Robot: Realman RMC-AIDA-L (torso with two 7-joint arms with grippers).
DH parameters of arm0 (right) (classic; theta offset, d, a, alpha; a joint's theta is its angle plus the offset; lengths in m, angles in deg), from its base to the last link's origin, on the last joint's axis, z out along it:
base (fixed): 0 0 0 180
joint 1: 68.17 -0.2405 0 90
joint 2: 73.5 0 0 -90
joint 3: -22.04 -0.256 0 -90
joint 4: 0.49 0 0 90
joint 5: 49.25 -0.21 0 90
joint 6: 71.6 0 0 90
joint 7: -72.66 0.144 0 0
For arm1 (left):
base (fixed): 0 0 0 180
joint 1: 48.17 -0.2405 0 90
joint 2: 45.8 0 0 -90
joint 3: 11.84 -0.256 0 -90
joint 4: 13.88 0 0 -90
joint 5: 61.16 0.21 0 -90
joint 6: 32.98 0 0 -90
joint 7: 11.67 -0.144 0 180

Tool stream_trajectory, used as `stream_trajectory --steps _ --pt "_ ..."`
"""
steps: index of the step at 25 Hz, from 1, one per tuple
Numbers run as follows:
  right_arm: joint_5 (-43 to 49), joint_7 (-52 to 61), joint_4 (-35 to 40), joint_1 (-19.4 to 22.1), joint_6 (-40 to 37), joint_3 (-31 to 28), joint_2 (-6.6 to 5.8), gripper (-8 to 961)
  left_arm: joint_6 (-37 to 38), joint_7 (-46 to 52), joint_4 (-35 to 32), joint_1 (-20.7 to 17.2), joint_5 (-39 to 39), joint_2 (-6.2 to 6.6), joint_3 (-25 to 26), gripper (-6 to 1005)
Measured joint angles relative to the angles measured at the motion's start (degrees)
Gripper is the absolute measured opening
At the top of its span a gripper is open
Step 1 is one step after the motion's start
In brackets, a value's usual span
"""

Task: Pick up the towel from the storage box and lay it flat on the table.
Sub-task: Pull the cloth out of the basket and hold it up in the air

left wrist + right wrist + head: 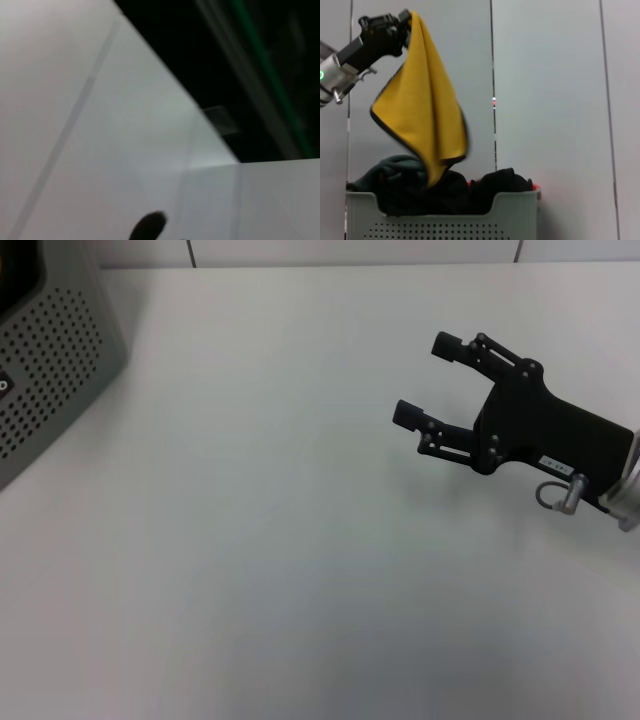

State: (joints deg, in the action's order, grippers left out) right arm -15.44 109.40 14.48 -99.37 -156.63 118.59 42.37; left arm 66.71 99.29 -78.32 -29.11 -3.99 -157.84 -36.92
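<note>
Next, my right gripper grabs the towel's lower end before laying it flat, since the towel hangs in folds from a single spot in my left gripper.
In the right wrist view, my left gripper is shut on the top edge of the towel. The towel hangs yellow face out with its black piped edge showing. It hangs above the grey perforated storage box, and its lowest corner dangles just over the cloths inside. In the head view, my right gripper is open and empty above the right side of the white table. The towel and the left gripper are out of the head view.
The storage box stands at the table's far left corner in the head view. Dark cloths are heaped in it. A grey panelled wall stands behind the box. The left wrist view shows only blurred white surfaces and darkness.
</note>
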Motion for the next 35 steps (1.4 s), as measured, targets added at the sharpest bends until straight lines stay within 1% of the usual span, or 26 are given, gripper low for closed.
stream_trajectory --steps 3,4,7,9,12,14,16,19,22,25,27,29,31,32,35 --pt "0.35 -0.71 1.85 -0.06 -0.34 0.49 0.01 866 7.42 1.45 3.49 2.31 -1.52 1.28 -0.04 15" --pt "0.84 -0.99 2.83 -0.01 -0.45 0.70 0.05 866 9.34 1.97 4.82 2.97 -2.41 1.44 -0.03 15" --pt "2.41 -3.02 5.13 0.32 -1.11 1.66 0.25 866 12.88 2.95 8.41 4.34 -4.34 1.38 -0.10 15" --pt "2.79 -5.18 6.50 0.85 -1.71 3.06 0.33 866 14.08 3.07 9.56 4.61 -4.49 1.24 -0.80 15" --pt "2.73 -6.60 9.25 1.74 -2.96 5.51 0.34 865 15.39 2.12 10.28 4.37 -4.57 1.23 -3.91 15" --pt "2.79 -2.71 9.87 1.34 -4.92 5.71 0.39 865 16.23 0.84 10.36 4.21 -4.73 1.14 -6.38 15" --pt "2.86 3.89 9.30 -0.11 -7.47 5.71 0.27 865 16.52 -0.21 10.37 4.18 -4.77 0.88 -8.06 15" --pt "2.82 15.02 7.34 -3.95 -11.57 5.23 -0.18 865 16.64 -2.04 10.39 4.25 -4.90 0.60 -10.90 15" --pt "2.76 24.30 5.30 -8.29 -14.63 5.04 -0.96 676 16.67 -2.81 10.25 4.75 -5.69 0.46 -12.87 15" --pt "2.89 29.06 3.42 -11.83 -15.35 5.11 -1.43 655 16.70 -3.65 10.25 5.41 -8.29 0.12 -15.03 15" --pt "3.20 30.09 1.47 -13.85 -14.88 5.35 -1.53 640 16.71 -4.34 10.44 6.46 -9.48 -0.18 -15.98 15" --pt "4.11 30.53 -0.93 -16.04 -14.99 5.59 -1.28 626 16.73 -4.63 10.45 7.45 -9.69 -0.50 -16.46 16" --pt "6.45 31.07 -1.88 -17.66 -15.44 5.67 -0.53 612 16.74 -4.65 10.39 8.05 -9.76 -0.69 -17.05 16" --pt "6.45 31.07 -1.88 -17.66 -15.44 5.67 -0.53 605 16.75 -4.66 10.33 8.21 -9.81 -0.76 -17.36 16" --pt "7.41 31.65 -1.59 -17.97 -15.46 5.68 0.07 584 16.76 -5.01 10.25 8.61 -9.82 -0.84 -18.19 16"
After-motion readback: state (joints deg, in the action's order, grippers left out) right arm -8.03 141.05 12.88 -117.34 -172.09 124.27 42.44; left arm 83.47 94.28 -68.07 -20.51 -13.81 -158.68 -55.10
